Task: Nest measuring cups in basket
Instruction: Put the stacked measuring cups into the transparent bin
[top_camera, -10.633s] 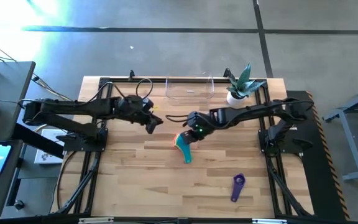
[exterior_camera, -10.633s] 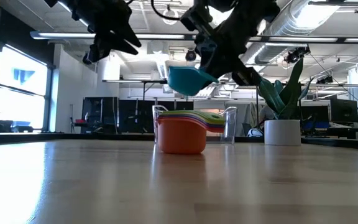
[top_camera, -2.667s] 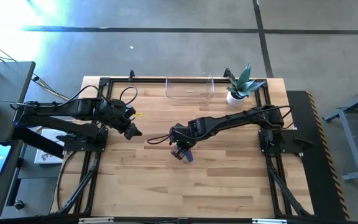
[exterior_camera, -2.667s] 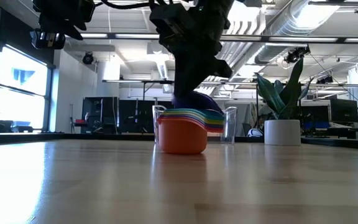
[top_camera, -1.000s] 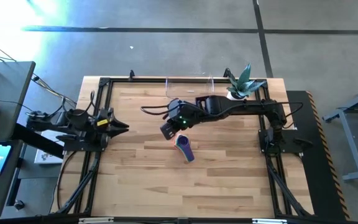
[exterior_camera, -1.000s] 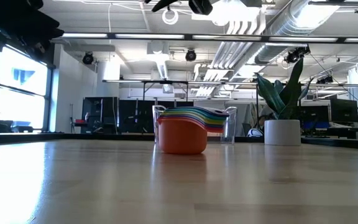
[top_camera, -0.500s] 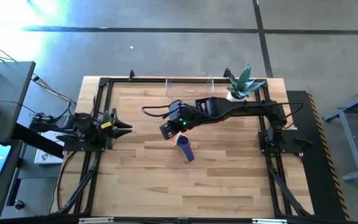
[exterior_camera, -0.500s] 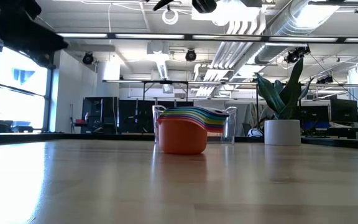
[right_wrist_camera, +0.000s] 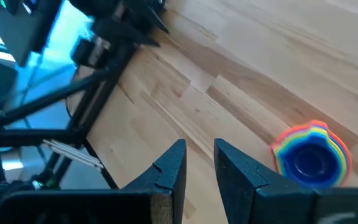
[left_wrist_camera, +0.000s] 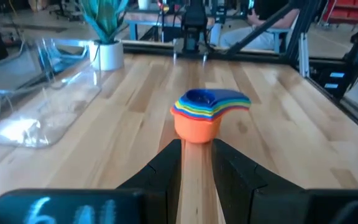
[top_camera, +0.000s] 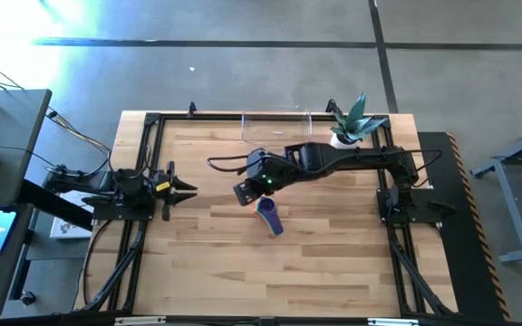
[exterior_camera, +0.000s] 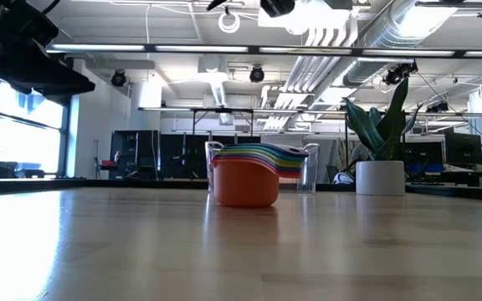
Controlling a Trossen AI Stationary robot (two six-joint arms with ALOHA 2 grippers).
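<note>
The stack's round orange side (top_camera: 263, 207) is toward my left gripper, and the stack's handles point away. My right gripper should swing over and grab the stack by the handles (top_camera: 275, 228).
The measuring cups (top_camera: 268, 214) are nested in one stack, orange outermost and purple innermost. The stack rests on its orange base on the wood in mid-table (exterior_camera: 245, 178) (left_wrist_camera: 199, 117) (right_wrist_camera: 309, 159). The clear basket (top_camera: 276, 129) sits at the far edge, apart from the stack (left_wrist_camera: 30, 93). My right gripper (top_camera: 243, 192) hovers open just left of and above the stack (right_wrist_camera: 197, 167). My left gripper (top_camera: 188, 187) is drawn back at the table's left side, open, pointing at the stack (left_wrist_camera: 197, 163).
A white pot with a green plant (top_camera: 346, 129) stands at the far edge, right of the basket (exterior_camera: 381, 177). Black frame rails (top_camera: 134, 235) run along the table's left and right sides. Bare wood lies between the stack and the near edge.
My left arm has kept folding back at the table's left side, and its gripper has sunk a little. The right arm has put the purple cup on the stack of cups and risen.
</note>
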